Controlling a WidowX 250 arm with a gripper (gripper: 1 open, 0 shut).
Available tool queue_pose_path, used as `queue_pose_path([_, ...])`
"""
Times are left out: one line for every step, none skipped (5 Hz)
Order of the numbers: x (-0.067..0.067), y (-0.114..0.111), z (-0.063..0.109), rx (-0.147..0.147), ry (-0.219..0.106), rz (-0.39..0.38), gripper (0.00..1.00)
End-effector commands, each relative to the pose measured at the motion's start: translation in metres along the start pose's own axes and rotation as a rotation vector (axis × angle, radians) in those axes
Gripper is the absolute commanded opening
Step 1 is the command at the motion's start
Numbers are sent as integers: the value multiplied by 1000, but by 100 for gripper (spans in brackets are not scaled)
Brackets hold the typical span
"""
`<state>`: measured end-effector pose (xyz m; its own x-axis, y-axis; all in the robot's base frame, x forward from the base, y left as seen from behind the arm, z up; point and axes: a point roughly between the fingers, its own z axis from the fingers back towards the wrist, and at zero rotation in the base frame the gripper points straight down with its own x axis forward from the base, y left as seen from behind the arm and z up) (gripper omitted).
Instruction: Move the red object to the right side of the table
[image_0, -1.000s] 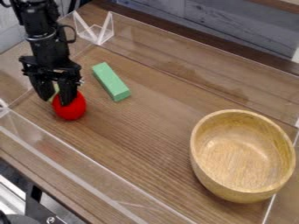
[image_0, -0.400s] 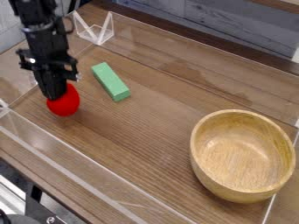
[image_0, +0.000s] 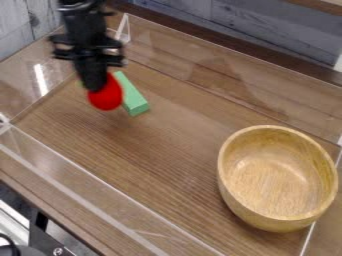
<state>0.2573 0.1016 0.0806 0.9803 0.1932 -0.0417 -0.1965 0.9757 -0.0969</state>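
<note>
The robot's gripper has the red object hanging from it and the spot behind the wooden bowl is open, so it should keep carrying the object there until it touches down.
The red object, a small matte strawberry-shaped toy, hangs just above the table at the left. My gripper points straight down and is shut on its top. The toy now overlaps the left edge of the green block behind it in this view. The arm comes down from the top left and hides the toy's cap.
A green rectangular block lies right beside the held toy. A large wooden bowl stands at the front right. Low clear acrylic walls border the tabletop.
My gripper closed on the red toy where it lay at the left, then lifted it off the wood and carried it right and away, up to the green block.
</note>
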Motion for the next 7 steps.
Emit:
queue_pose_path([19, -38, 9, -1, -53, 23, 0])
queue_pose_path([28, -73, 8, -9, -60, 41, 0])
queue_pose_path([42, -114, 10, -10, -59, -2, 0])
queue_pose_path([53, -146, 10, -10, -60, -18, 0])
queue_pose_path([56, -151, 3, -5, -64, -4, 0])
queue_pose_path([62, -143, -1, 8, -62, 23, 100])
queue_pose_path([77, -147, -17, 21, -62, 33, 0])
